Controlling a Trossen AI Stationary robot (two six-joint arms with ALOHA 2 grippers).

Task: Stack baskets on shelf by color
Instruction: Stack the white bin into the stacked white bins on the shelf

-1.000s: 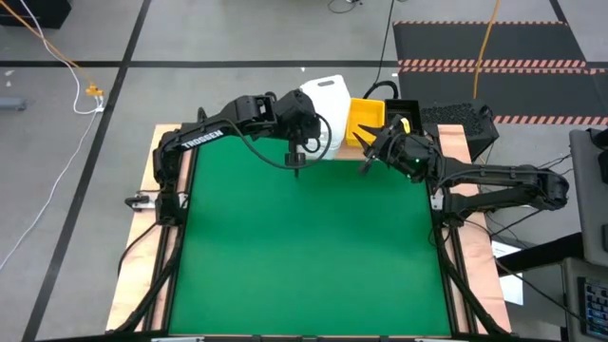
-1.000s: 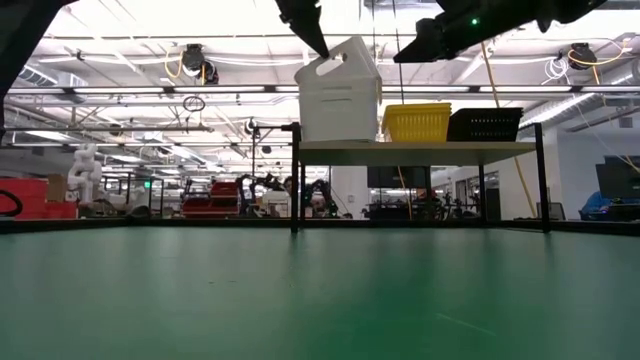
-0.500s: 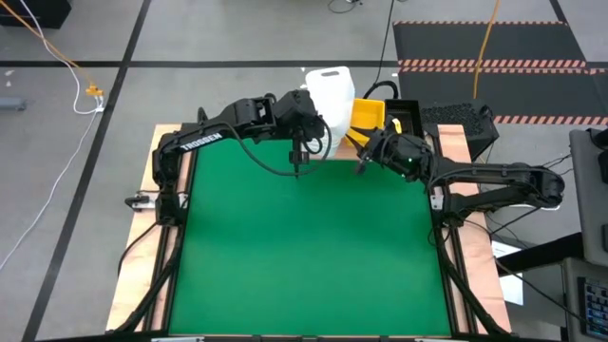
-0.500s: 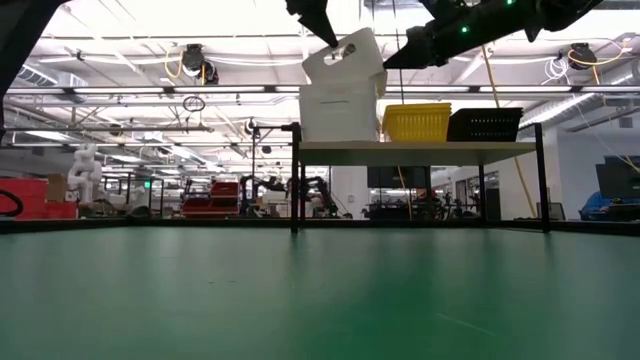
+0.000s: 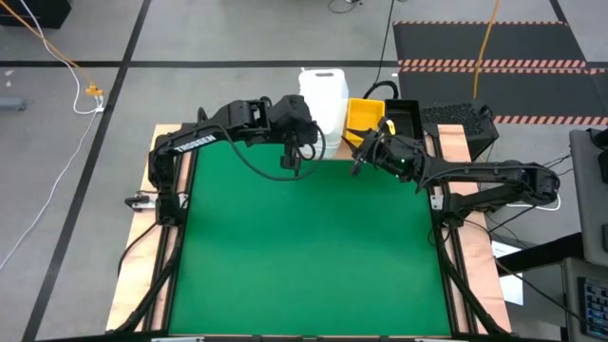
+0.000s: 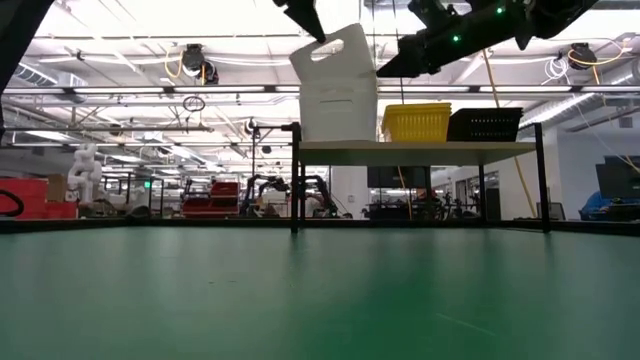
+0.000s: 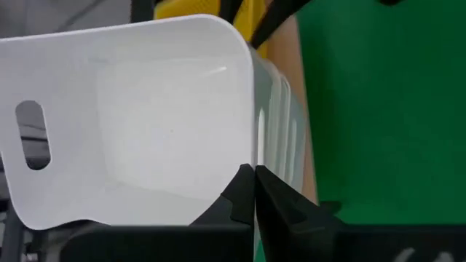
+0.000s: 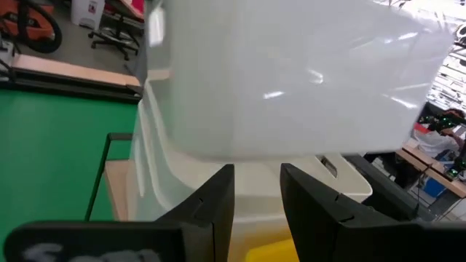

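I should regrip the top basket's rim with my left gripper, turn the basket square and lower it flat, because the top white basket sits crooked in the white stack.
The white baskets are stacked at the left end of the shelf. The top white basket is tilted above the stack, and its handle slot is on the far side. My left gripper is above it, shut on its rim. My right gripper is open and stands beside the white stack's right side; I cannot tell whether it touches. The yellow baskets and the black baskets stand on the shelf to the right of the white ones. My left gripper pinches the top white basket's wall at its rim between the two fingers, one inside and one outside. It comes slanting from above on the near left. The basket is tilted, with its bottom lifted above the white stack below.
The shelf stands at the table's far edge on thin black legs. The green table stretches toward the near edge with light wooden strips along its sides. Beyond the shelf lies the room.
My left gripper has shifted toward the far left, still shut on the top white basket. The basket rose, tipped, then swung from leaning right to standing more squarely over the white stack. My right gripper has moved left toward the white stack.
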